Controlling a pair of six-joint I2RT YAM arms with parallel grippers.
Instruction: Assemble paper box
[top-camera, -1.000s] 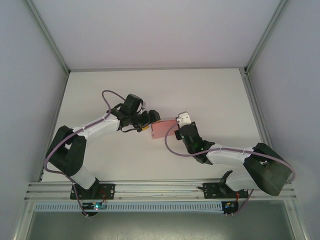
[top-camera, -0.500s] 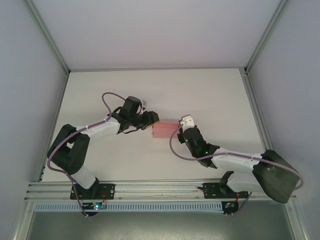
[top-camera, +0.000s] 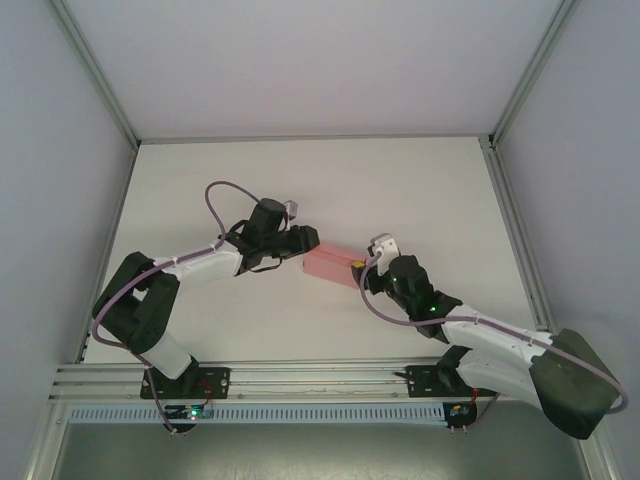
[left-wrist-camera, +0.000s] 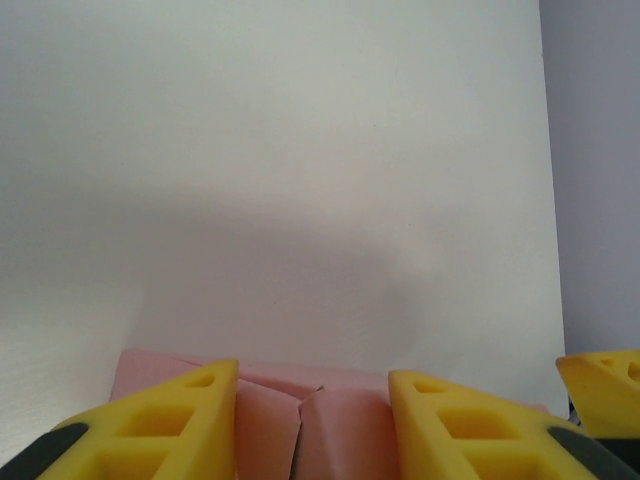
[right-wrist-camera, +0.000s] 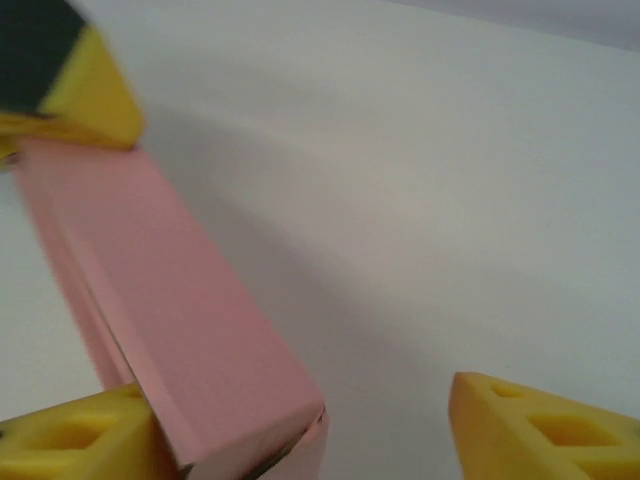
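Note:
My right gripper has the paper box's end (right-wrist-camera: 245, 410) slanting against one of its fingers, so my left gripper should turn the box (top-camera: 333, 266) before my right gripper closes around it.
The paper box (top-camera: 332, 265) is a small closed pink box, lying slantwise over the middle of the white table (top-camera: 420, 190). My left gripper (top-camera: 303, 243) is shut on its left end. In the left wrist view the pink end (left-wrist-camera: 340, 430), with its folded flaps meeting at a seam, fills the gap between the yellow fingers (left-wrist-camera: 160, 420). My right gripper (top-camera: 363, 267) is at the box's right end and stands open. In the right wrist view the box (right-wrist-camera: 170, 290) rests against the left finger (right-wrist-camera: 80, 440), and a wide gap separates it from the right finger (right-wrist-camera: 540, 425).
Metal frame rails run along the table's left and right sides (top-camera: 515, 230) and across the near edge (top-camera: 320, 378). Grey walls close in the workspace. A yellow fingertip of the other arm shows in each wrist view (left-wrist-camera: 605, 375) (right-wrist-camera: 85, 90).
My right gripper has opened and let go of the box's right end, its arm drawing back to the right. My left gripper has closed on the left end, and the box has swung slantwise.

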